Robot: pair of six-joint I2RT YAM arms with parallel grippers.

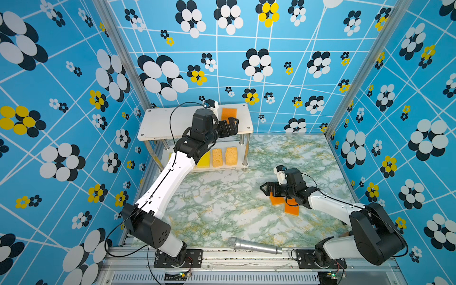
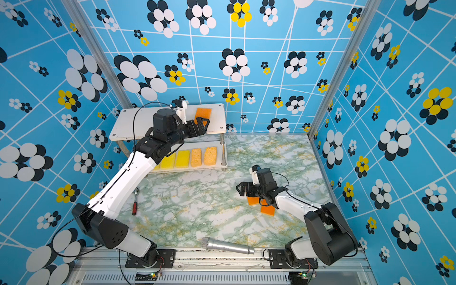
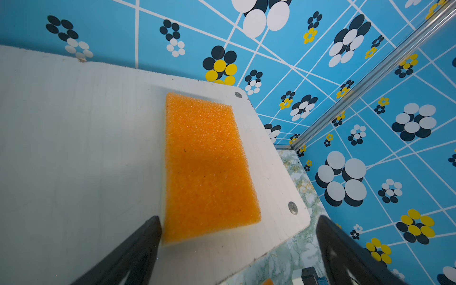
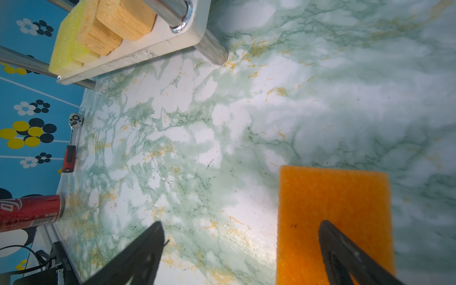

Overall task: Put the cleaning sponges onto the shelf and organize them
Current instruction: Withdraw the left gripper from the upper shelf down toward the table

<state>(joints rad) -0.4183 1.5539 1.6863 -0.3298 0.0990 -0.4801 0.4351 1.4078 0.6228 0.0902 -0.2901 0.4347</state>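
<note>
The robot's right gripper has a finger hanging over the orange sponge's top, so the robot should straddle both long edges of the sponge before it brings the sponge toward the left gripper.
The shelf stands at the back left. One orange sponge lies flat on its top board near the right end, seen in both top views. My left gripper hovers open at that sponge's near end, holding nothing. On the lower tier three yellow sponges and two tan sponges lie side by side. My right gripper is open, low over two orange sponges on the table. One right finger hangs over the nearer orange sponge, the other over bare table.
A silver microphone lies along the table's front edge. A ratchet wrench with a red handle rests by the left wall. A red can stands on the table near its left edge. Patterned walls close in three sides.
</note>
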